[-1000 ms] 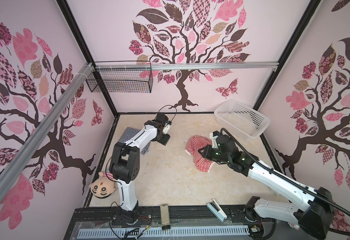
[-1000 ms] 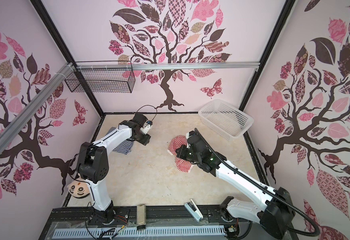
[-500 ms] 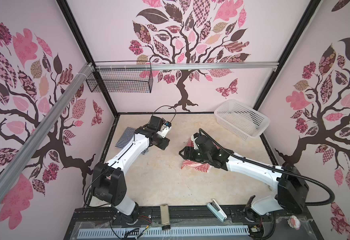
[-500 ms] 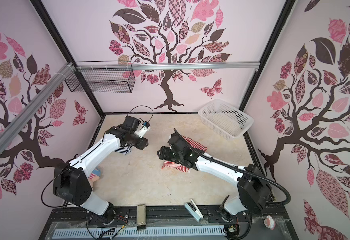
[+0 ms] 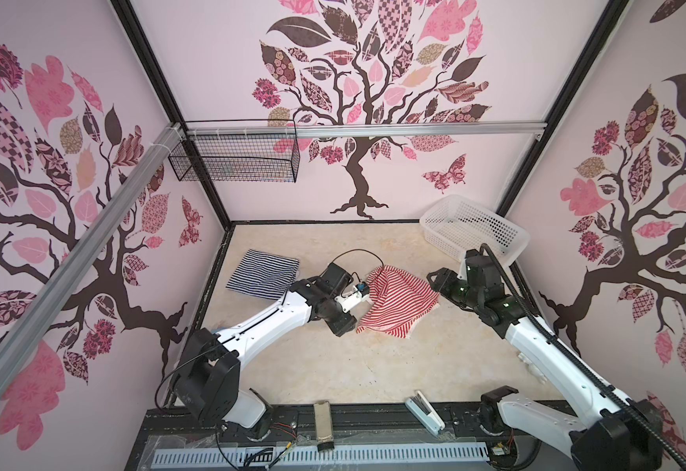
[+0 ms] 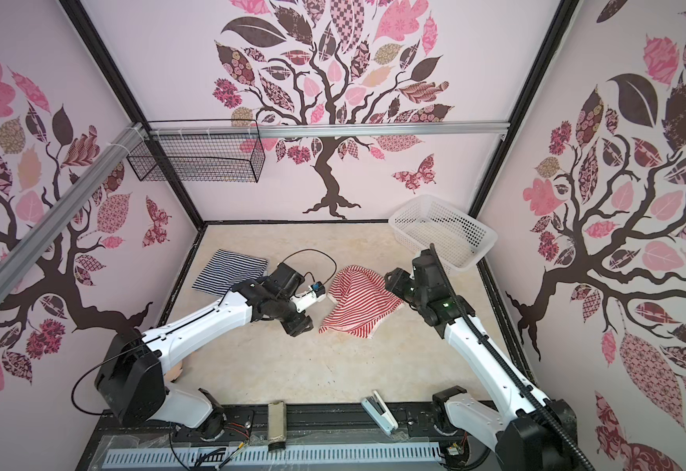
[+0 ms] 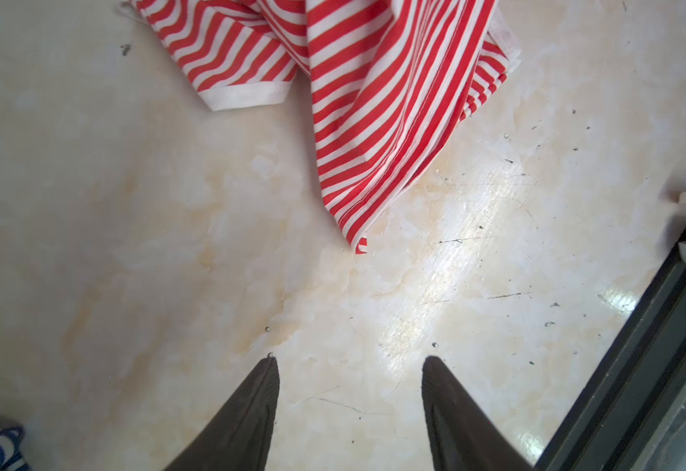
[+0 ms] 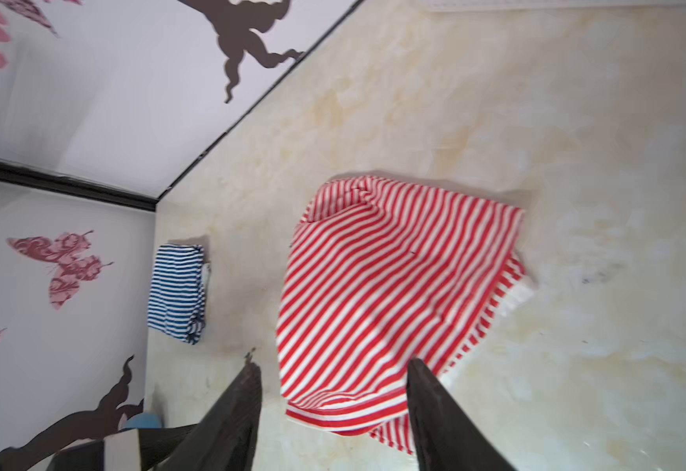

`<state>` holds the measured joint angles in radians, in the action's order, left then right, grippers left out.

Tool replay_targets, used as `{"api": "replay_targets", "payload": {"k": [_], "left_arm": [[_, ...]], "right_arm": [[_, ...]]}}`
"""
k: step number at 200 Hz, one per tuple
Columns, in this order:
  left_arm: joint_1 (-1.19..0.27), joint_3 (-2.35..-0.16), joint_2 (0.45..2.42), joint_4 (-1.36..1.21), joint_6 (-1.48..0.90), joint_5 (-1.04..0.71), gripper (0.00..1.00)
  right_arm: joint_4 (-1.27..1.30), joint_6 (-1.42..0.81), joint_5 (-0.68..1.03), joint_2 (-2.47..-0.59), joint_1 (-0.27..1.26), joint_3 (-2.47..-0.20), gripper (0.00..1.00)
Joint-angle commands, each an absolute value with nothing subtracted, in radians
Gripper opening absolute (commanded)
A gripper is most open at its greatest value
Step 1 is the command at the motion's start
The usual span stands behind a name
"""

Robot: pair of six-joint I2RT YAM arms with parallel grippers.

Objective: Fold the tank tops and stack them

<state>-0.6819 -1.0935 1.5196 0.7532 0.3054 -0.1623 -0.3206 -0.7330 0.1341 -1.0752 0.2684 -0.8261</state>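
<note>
I expect the red-and-white tank top to unfold and hang with its straps down when I lift it, because stripes run along its hem to the pointed corner.
The red-and-white tank top lies loosely rumpled in the middle of the table, with a pointed corner toward my left gripper. The navy-and-white tank top lies folded flat at the back left. My left gripper is open over bare table, just short of the red top's near-left edge. My right gripper is open at the red top's right edge, above the cloth and holding nothing.
A white perforated basket stands in the back right corner. A black wire basket hangs on the back wall at the left. A white stapler-like tool and a metal bar lie along the front rail.
My right gripper opened, let go of the red top and drew back to the right; the top now lies on the table. My left gripper moved from the navy top toward the red one.
</note>
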Motion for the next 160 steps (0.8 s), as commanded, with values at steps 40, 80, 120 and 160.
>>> {"api": "replay_targets", "payload": {"k": [40,80,120,160], "left_arm": [[-0.703,-1.126,1.687,0.68,0.306,-0.204,0.6],[-0.706,-1.134,1.738,0.663,0.295,-0.239,0.6],[-0.707,-1.139,1.76,0.621,0.279,-0.22,0.6],[-0.708,-1.18,1.828,0.634,0.283,-0.222,0.54]], "right_arm": [[-0.256,-0.674,0.262,-1.217,0.13,-0.796,0.71],[-0.201,-0.678,0.301,-1.301,0.073,-0.795,0.71],[-0.179,-0.678,0.308,-1.321,0.061,-0.79,0.66],[-0.167,-0.671,0.323,-1.337,0.019,-0.79,0.52]]}}
